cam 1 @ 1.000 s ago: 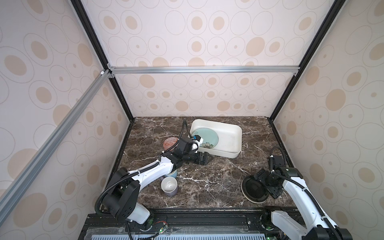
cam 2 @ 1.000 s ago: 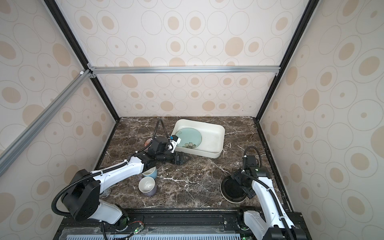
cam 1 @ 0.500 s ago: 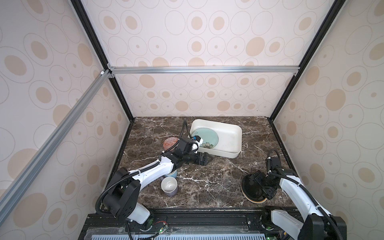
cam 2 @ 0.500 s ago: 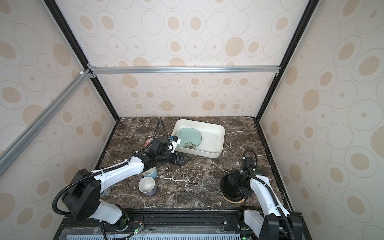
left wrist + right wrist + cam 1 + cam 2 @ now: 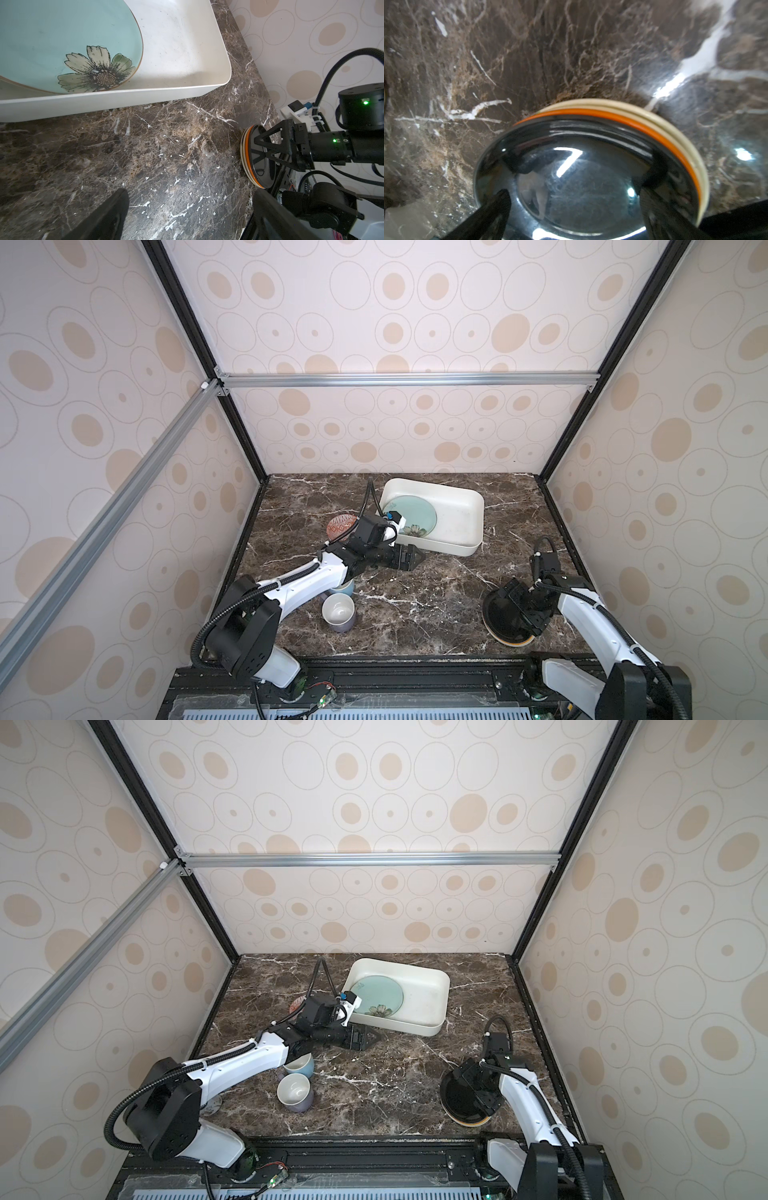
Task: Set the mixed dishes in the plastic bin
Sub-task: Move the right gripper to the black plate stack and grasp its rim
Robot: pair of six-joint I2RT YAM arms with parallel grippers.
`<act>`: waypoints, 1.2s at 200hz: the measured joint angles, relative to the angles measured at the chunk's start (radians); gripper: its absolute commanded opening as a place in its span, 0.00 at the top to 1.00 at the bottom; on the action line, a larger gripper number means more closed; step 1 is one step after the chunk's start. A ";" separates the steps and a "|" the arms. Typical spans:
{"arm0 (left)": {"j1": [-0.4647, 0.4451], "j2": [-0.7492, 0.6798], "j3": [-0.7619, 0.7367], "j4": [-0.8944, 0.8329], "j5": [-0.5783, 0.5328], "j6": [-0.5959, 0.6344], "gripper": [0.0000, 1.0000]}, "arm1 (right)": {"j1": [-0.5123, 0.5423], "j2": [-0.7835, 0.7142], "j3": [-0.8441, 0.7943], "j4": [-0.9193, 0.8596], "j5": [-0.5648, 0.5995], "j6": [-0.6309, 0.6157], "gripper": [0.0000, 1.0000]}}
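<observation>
I should push the black-topped plate stack (image 5: 499, 614) to the middle (image 5: 436, 585) before I pinch the stack's rim, because the stack is near the front edge under my right gripper's spread fingers.
The plastic bin (image 5: 449, 546) (image 5: 405, 1026) (image 5: 124, 97) stands at the back centre. The teal flower-painted plate (image 5: 409, 515) (image 5: 380, 996) (image 5: 62, 41) leans inside it. My left gripper (image 5: 415, 558) (image 5: 370, 1038) (image 5: 189, 207) hovers open and empty just in front of the bin. The black-topped plate (image 5: 503, 620) (image 5: 459, 1102) (image 5: 257, 160) (image 5: 581, 182) stack lies on the table at the front right. My right gripper (image 5: 515, 610) (image 5: 476, 1090) (image 5: 575, 207) is open, fingers spread over its black face. The orange-patterned bowl (image 5: 340, 524) (image 5: 296, 1004) lies left of the bin.
A light-blue mug (image 5: 345, 587) (image 5: 300, 1064) sits half under my left forearm, with a lavender-grey mug (image 5: 338, 614) (image 5: 295, 1092) just in front of it. Patterned walls enclose the marble table (image 5: 415, 614), and the plate stack is close to its front edge.
My right gripper has moved left and down over the black-topped plate stack, which is still lying on the table. The left arm has stayed put.
</observation>
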State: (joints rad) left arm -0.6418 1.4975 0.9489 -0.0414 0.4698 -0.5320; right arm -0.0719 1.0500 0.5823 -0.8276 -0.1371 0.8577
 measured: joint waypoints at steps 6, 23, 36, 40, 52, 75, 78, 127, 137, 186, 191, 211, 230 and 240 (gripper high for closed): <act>0.000 0.000 0.000 0.000 -0.004 0.001 0.06 | 0.000 -0.011 0.011 -0.023 0.023 -0.003 0.00; 0.000 0.000 0.000 0.000 -0.011 0.002 0.06 | 0.000 -0.068 0.058 -0.082 0.095 -0.011 0.00; 0.000 -0.002 0.000 0.000 -0.015 0.002 0.06 | 0.000 -0.110 0.096 -0.114 0.150 -0.014 0.00; 0.000 -0.003 0.000 0.000 -0.016 0.002 0.06 | -0.001 -0.120 0.105 -0.121 0.165 -0.014 0.00; 0.000 -0.005 0.000 0.000 -0.017 0.003 0.06 | -0.006 -0.132 0.116 -0.133 0.193 -0.014 0.00; 0.000 -0.010 0.000 0.000 -0.019 0.006 0.06 | -0.020 -0.114 0.092 -0.142 0.202 -0.005 0.00; 0.000 -0.011 0.000 -0.001 -0.020 0.006 0.06 | -0.021 -0.108 0.085 -0.139 0.201 -0.004 0.00; 0.000 -0.019 0.000 -0.014 -0.023 0.016 0.06 | -0.021 -0.074 -0.017 -0.125 0.187 0.029 0.00; 0.000 -0.019 0.000 -0.021 -0.023 0.018 0.06 | -0.022 -0.078 -0.022 -0.121 0.187 0.032 0.00; 0.000 -0.019 0.000 -0.031 -0.023 0.025 0.06 | -0.031 -0.084 -0.080 -0.066 0.159 0.035 0.00; 0.000 -0.019 0.002 -0.034 -0.023 0.026 0.06 | -0.031 -0.081 -0.082 -0.053 0.153 0.035 0.00; 0.000 -0.019 0.006 -0.047 -0.026 0.031 0.06 | -0.032 -0.064 -0.084 -0.014 0.123 0.035 0.00; 0.000 -0.019 0.009 -0.056 -0.031 0.033 0.06 | -0.034 -0.048 -0.084 0.010 0.099 0.031 0.00; 0.000 -0.019 0.010 -0.058 -0.032 0.034 0.06 | -0.034 -0.038 -0.084 0.025 0.083 0.027 0.00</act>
State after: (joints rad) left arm -0.6418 1.4788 0.9585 -0.0994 0.4377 -0.4976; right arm -0.1062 1.0119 0.4988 -0.8028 -0.0540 0.8848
